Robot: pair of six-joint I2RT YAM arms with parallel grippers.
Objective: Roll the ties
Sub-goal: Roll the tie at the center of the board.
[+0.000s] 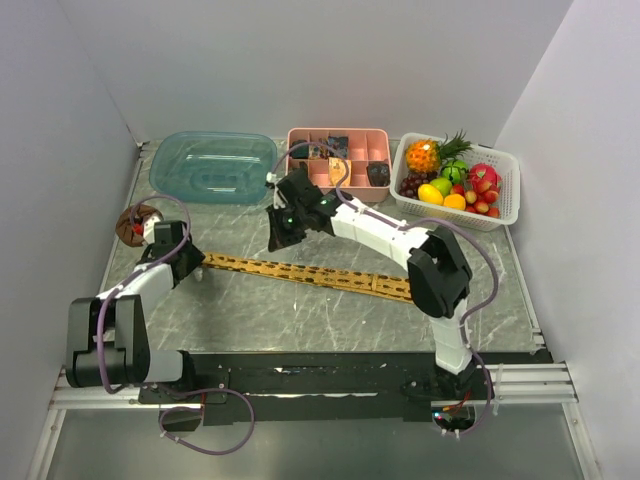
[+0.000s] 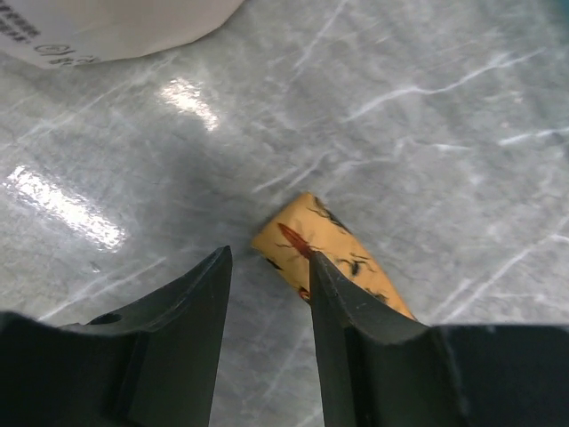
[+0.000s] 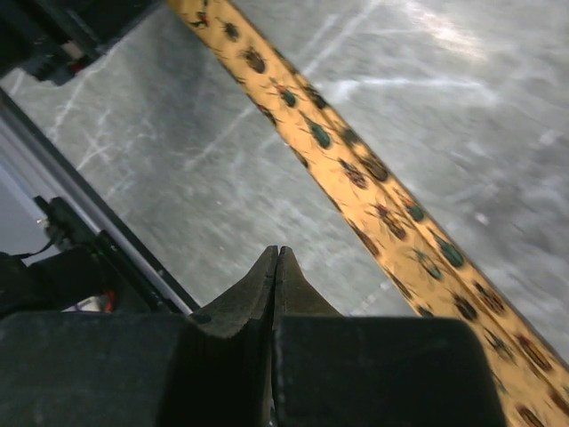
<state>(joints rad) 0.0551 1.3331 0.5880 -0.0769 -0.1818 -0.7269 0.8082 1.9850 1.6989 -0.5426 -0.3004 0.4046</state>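
The tie's narrow end [image 2: 331, 258] runs off under one finger of my left gripper. I should keep the gripper open, center its fingers over the tie's tip [image 2: 286, 226] and pinch it before I roll.
A long narrow golden-yellow tie [image 1: 310, 273] with a dark pattern lies flat across the table, running left to right. My left gripper [image 1: 196, 266] is open at the tie's narrow left end. In the left wrist view the tie end [image 2: 333, 236] lies at the right fingertip [image 2: 322, 271], and reaches into the gap between the fingers. My right gripper [image 1: 279, 238] hovers behind the tie's middle, shut and empty. In the right wrist view its closed tips [image 3: 277, 255] sit beside the tie [image 3: 356, 169], apart from it.
A teal plastic tub [image 1: 212, 165], a pink compartment tray [image 1: 338, 158] and a white basket of fruit [image 1: 505, 195] stand along the back. A small brown round bundle [image 1: 135, 222] sits at the left wall. A white rounded object [image 2: 107, 27] is just beyond the left gripper.
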